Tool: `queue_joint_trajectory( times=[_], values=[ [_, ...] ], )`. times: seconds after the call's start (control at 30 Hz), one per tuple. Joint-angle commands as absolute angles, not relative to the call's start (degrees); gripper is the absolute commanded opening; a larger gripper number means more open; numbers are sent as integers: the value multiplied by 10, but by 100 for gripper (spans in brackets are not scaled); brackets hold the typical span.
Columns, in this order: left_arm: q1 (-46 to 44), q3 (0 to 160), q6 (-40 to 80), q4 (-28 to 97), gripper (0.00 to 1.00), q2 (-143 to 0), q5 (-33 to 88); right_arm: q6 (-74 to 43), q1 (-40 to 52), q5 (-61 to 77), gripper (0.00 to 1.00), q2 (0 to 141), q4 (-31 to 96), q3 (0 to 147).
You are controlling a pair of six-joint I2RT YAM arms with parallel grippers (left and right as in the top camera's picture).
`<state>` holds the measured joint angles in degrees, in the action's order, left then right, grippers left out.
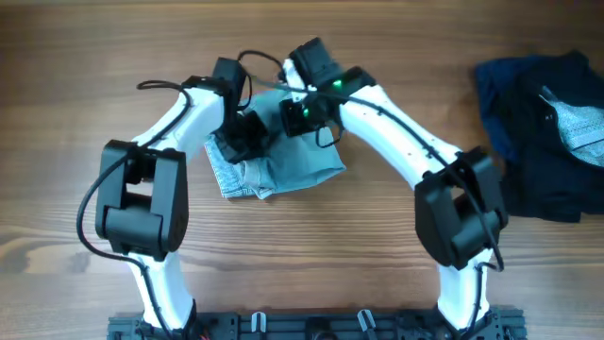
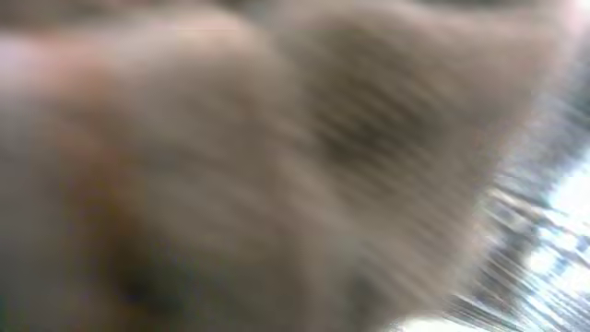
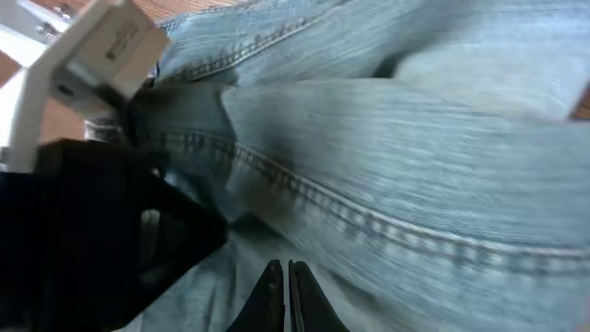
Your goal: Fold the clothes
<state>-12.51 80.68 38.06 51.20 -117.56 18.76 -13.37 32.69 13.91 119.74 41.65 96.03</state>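
The robot's right gripper is crowding its left gripper over the bunched denim garment (image 1: 272,170), so next the right gripper moves outward while the left gripper drags the garment clear.
A light blue denim garment (image 1: 283,170) lies bunched on the wooden table at the centre. It fills the right wrist view (image 3: 415,166), where its seams show. My left gripper (image 1: 247,134) sits on the garment's upper left part. The left wrist view is a blur of fabric close to the lens, so its jaws do not show. My right gripper (image 1: 304,113) is at the garment's top edge. Its fingers (image 3: 284,281) are shut, tips against the denim. I cannot tell whether a fold is pinched between them. The left arm's black body (image 3: 101,240) is close beside it.
A pile of dark navy clothes (image 1: 528,123) with a grey patterned piece (image 1: 578,127) on top lies at the table's right edge. Both arms' bases (image 1: 311,323) stand at the front edge.
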Motion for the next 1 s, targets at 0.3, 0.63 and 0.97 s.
queue_joint_trajectory(
  times=[0.3, 0.63, 0.97],
  values=[
    [-104, 805, 382, 571, 4, -1197, 120, -140, 294, -13, 6, 1253, 292, 960],
    [-103, 805, 378, 582, 4, -1174, -25, -138, 273, -15, 4, 1201, 287, 961],
    [-102, 805, 378, 575, 13, -1072, -23, -112, 274, 392, 4, 1100, 482, 941]
  ],
)
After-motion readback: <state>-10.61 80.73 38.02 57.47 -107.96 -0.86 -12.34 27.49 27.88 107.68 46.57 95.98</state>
